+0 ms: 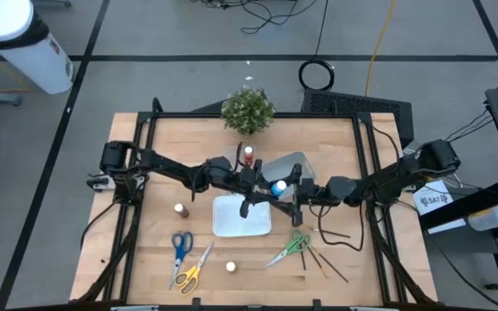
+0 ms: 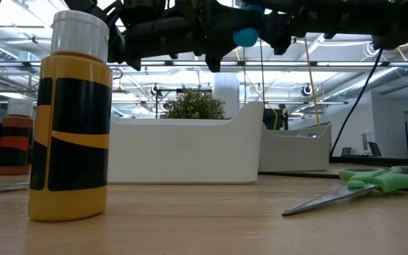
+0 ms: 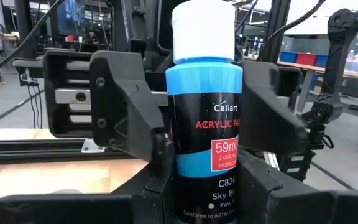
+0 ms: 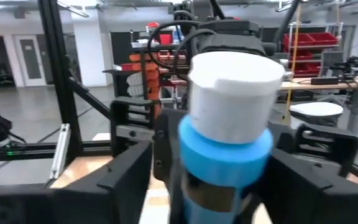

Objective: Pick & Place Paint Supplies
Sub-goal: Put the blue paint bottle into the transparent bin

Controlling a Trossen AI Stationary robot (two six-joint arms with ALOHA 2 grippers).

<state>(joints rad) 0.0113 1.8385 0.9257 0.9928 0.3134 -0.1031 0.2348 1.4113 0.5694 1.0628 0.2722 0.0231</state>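
Observation:
My left gripper is level with the sky-blue bottle's lower body, so my right gripper should hold the bottle while my left gripper grabs the white cap from above.
A sky-blue paint bottle with a white cap is held upright in the air between my two grippers, over the gap between the white tray and the grey tray. My left gripper reaches it from the left, my right gripper from the right. A red bottle, a brown bottle and a yellow, white-capped bottle stand on the table. Blue, yellow and green scissors and thin brushes lie flat. My left gripper pinches the bottle's lower body between its two fingers, coming level from the table's left; the bottle is upright and lifted clear. My right gripper has its fingers open around the upper body below the shoulder, not yet touching it, coming level from the table's right.
A leafy potted plant stands at the far edge behind the red bottle. The black frame rails run along both table sides. Bare wood lies on the table's left part and near the right front corner.

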